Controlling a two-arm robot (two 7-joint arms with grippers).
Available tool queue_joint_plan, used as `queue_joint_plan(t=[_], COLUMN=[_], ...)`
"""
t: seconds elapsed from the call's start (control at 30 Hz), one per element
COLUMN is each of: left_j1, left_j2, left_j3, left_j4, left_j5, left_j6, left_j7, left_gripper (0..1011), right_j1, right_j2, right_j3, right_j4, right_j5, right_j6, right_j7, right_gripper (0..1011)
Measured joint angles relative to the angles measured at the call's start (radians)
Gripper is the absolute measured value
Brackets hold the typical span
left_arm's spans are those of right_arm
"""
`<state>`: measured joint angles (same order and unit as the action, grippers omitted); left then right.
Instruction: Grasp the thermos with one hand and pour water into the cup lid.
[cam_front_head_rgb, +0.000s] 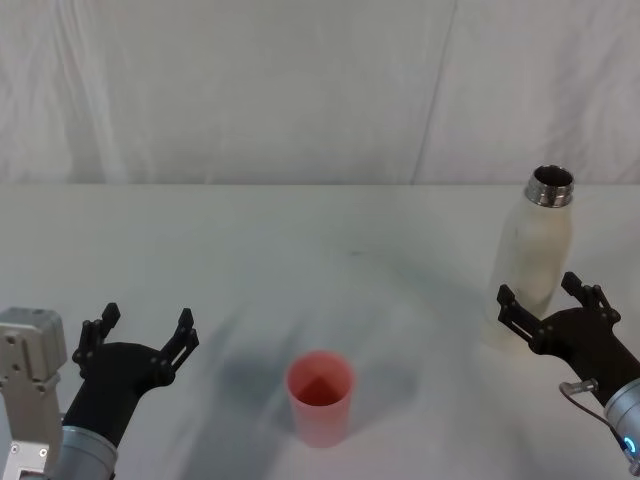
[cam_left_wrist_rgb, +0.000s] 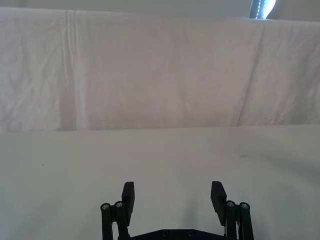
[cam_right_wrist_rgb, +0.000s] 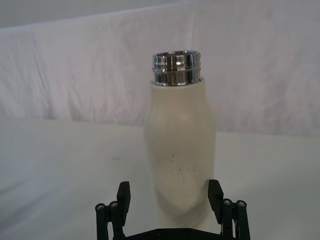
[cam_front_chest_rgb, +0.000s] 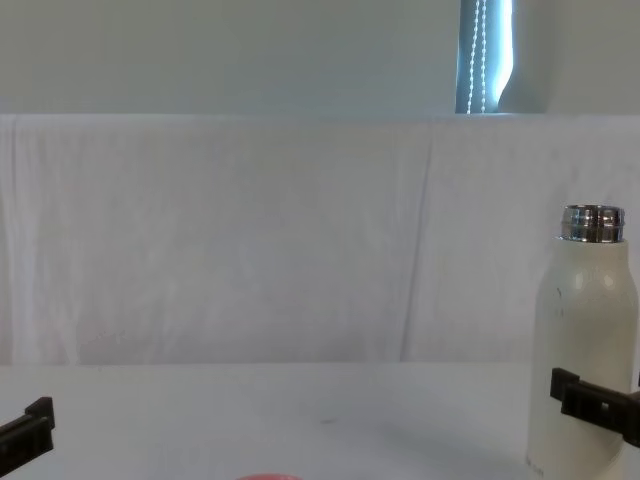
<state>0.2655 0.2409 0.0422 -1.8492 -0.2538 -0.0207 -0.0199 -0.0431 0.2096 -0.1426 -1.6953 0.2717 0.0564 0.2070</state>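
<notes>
The steel neck (cam_front_chest_rgb: 593, 224) is uncapped, so I expect a thin stream of water to flow from the cream-white thermos (cam_front_chest_rgb: 583, 340) when I tilt it just past level.
The cream-white thermos (cam_front_head_rgb: 533, 262) stands upright at the right of the table, its steel neck uncapped; it also rises in the right wrist view (cam_right_wrist_rgb: 181, 155) and the chest view (cam_front_chest_rgb: 585, 360). My right gripper (cam_front_head_rgb: 553, 302) is open, its jaws just in front of the thermos's lower body (cam_right_wrist_rgb: 170, 200), apart from it. The pink cup stands mouth up near the front middle; only its rim (cam_front_chest_rgb: 268, 477) peeks into the chest view. My left gripper (cam_front_head_rgb: 140, 335) hovers open at the front left, holding nothing (cam_left_wrist_rgb: 172, 197).
A white cloth hangs as a backdrop (cam_front_head_rgb: 300, 90) behind the table (cam_front_head_rgb: 300, 250). Bare tabletop lies between the cup and the thermos.
</notes>
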Motion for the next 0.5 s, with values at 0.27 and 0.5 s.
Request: queue_joint_plan(t=[0.27,0.5], left_j1=[0.000,0.000], left_j2=[0.000,0.000], left_j3=[0.000,0.000], left_j4=[0.000,0.000], left_j5=[0.000,0.000], left_j6=[0.000,0.000], left_j7=[0.000,0.000], left_gripper=[1001,1001], right_j1=[0.024,0.035], right_j2=[0.004,0.004], right_j3=[-0.009,-0.012], right_j4=[0.041,0.065], right_j5=[0.001,0.001], right_j6=[0.002,-0.001], right_j7=[-0.001,-0.006], right_gripper=[1003,1003])
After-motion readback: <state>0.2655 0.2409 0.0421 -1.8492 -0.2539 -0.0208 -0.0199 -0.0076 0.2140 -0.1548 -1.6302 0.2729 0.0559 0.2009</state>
